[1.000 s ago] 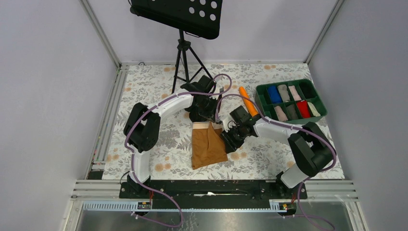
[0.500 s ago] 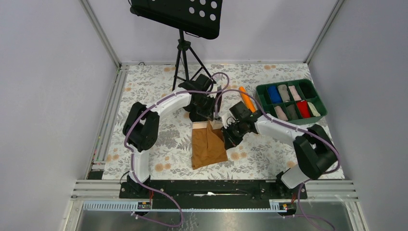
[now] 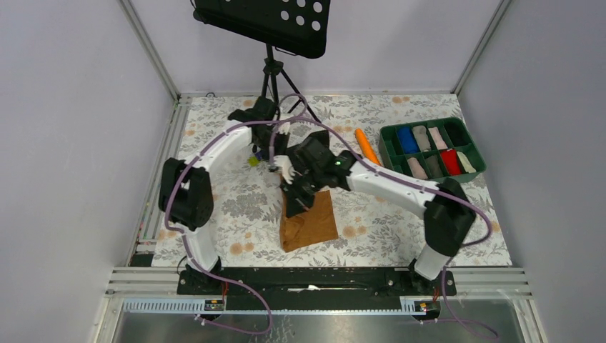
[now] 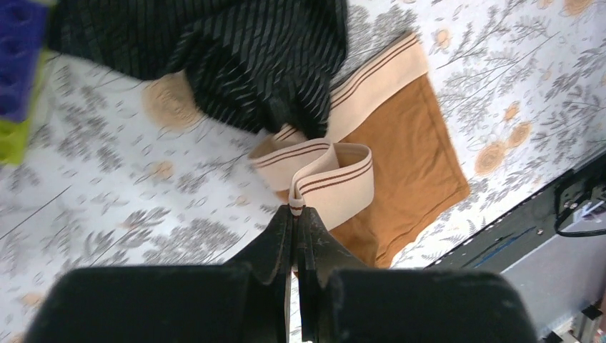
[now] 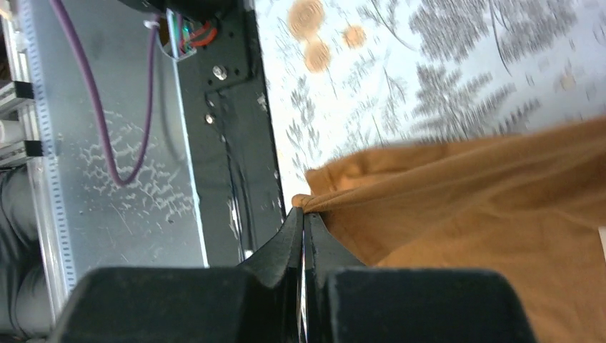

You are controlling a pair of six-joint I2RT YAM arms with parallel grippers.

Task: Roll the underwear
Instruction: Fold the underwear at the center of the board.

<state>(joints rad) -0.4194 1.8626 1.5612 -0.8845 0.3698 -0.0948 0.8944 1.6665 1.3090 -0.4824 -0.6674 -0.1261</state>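
Note:
The waistband loops back on itself (image 4: 341, 171) by my left gripper, so both grippers should first pull that side of the underwear out straight, then fold it over the brown body (image 4: 409, 146).
The underwear (image 3: 309, 223) is caramel-brown and lies near the middle of the table. Its pale beige waistband (image 4: 336, 168) is lifted and looped back on itself. My left gripper (image 4: 294, 209) is shut on the end of that waistband, and in the top view it (image 3: 281, 170) hangs over the garment's far edge. My right gripper (image 5: 301, 209) is shut on a bunched brown edge of the underwear (image 5: 493, 214). In the top view it (image 3: 294, 206) sits over the garment's far left part.
A black striped garment (image 4: 214, 43) lies just beyond the waistband. A purple and green block (image 3: 254, 161) sits left of it. An orange cylinder (image 3: 366, 145) and a green tray (image 3: 468, 170) of rolled garments are at the right. A music stand tripod (image 3: 271, 78) stands at the back.
Both grippers have moved left. The right gripper went from the underwear's right side to its far left part. The waistband edge is now lifted and folded over.

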